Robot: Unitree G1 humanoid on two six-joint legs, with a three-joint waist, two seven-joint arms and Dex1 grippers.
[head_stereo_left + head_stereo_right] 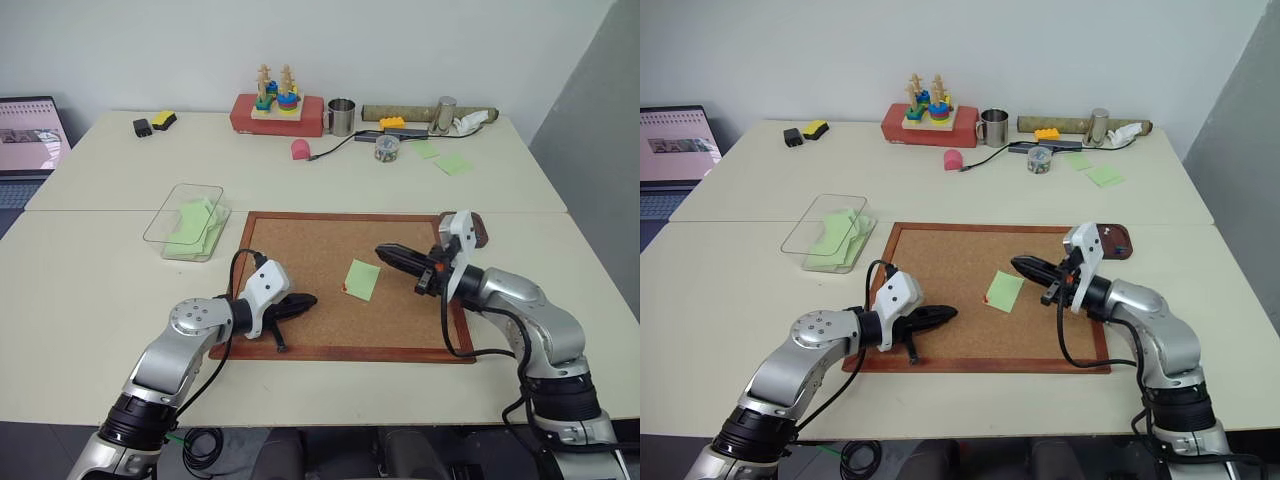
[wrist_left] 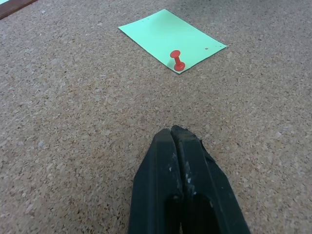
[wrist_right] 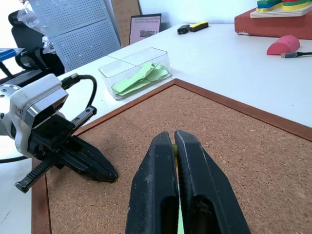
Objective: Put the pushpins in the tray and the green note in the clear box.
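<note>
The yellow pushpin (image 3: 175, 152) is held in my right gripper, clear of the green note, so I should keep moving it until it is over the brown tray (image 1: 1115, 241), then let go.
The green note (image 1: 362, 279) lies flat on the cork board, pinned at its near-left corner by a red pushpin (image 2: 178, 59). My right gripper (image 1: 381, 251) hovers just right of the note, above the board, shut on a sliver of yellow, a yellow pushpin (image 3: 174, 148). The left gripper (image 1: 311, 299) rests shut and empty on the board, left of the note. A dark brown tray (image 1: 1120, 240) sits at the board's far right corner, partly hidden behind my right wrist. The clear box (image 1: 188, 221) stands left of the board with green paper inside.
The wood-framed cork board (image 1: 300, 250) sits in the middle of the near table. Along the back stand a red box with a stacking toy (image 1: 277, 112), a metal mug (image 1: 341, 117), a small jar (image 1: 386, 148), a cable and loose green notes (image 1: 452, 163). A laptop (image 1: 30, 135) sits far left.
</note>
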